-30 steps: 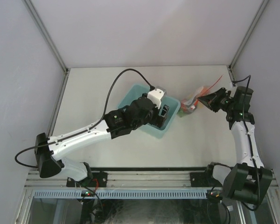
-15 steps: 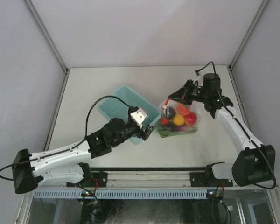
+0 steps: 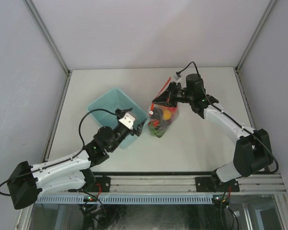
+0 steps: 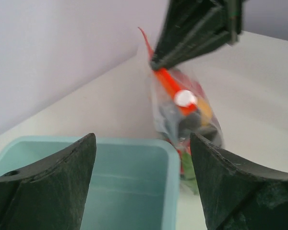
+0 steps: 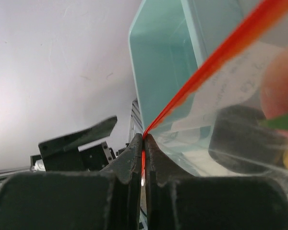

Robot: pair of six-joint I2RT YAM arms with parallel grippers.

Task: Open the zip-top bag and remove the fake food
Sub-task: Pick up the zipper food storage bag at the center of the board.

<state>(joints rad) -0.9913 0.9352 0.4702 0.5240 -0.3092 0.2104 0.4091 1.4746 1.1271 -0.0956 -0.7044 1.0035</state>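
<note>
The zip strip's white end (image 3: 151, 113) is free in front of the left gripper's open fingers, so the right gripper should keep its hold on the zip strip until those fingers close there, and then let go.
The clear zip-top bag (image 3: 162, 117) with an orange-red zip strip (image 5: 209, 67) hangs from my right gripper (image 3: 158, 99), which is shut on the strip's end (image 5: 144, 160). The fake food (image 3: 159, 120) sits inside the bag as red, yellow, dark and green pieces. A dark round piece (image 5: 242, 139) and a green piece show through the plastic. My left gripper (image 3: 138, 128) is open and empty, just left of the bag, over the bin's near right corner. In the left wrist view the bag (image 4: 185, 115) hangs ahead between my open fingers (image 4: 53, 187).
A light teal plastic bin (image 3: 108, 108) stands left of the bag, empty as far as I see; its rim (image 4: 170, 182) lies right under my left gripper. Grey walls enclose the table's back and sides.
My right gripper has carried the bag left toward the bin. My left arm has drawn back toward the near left, and the bin has shifted left with it.
</note>
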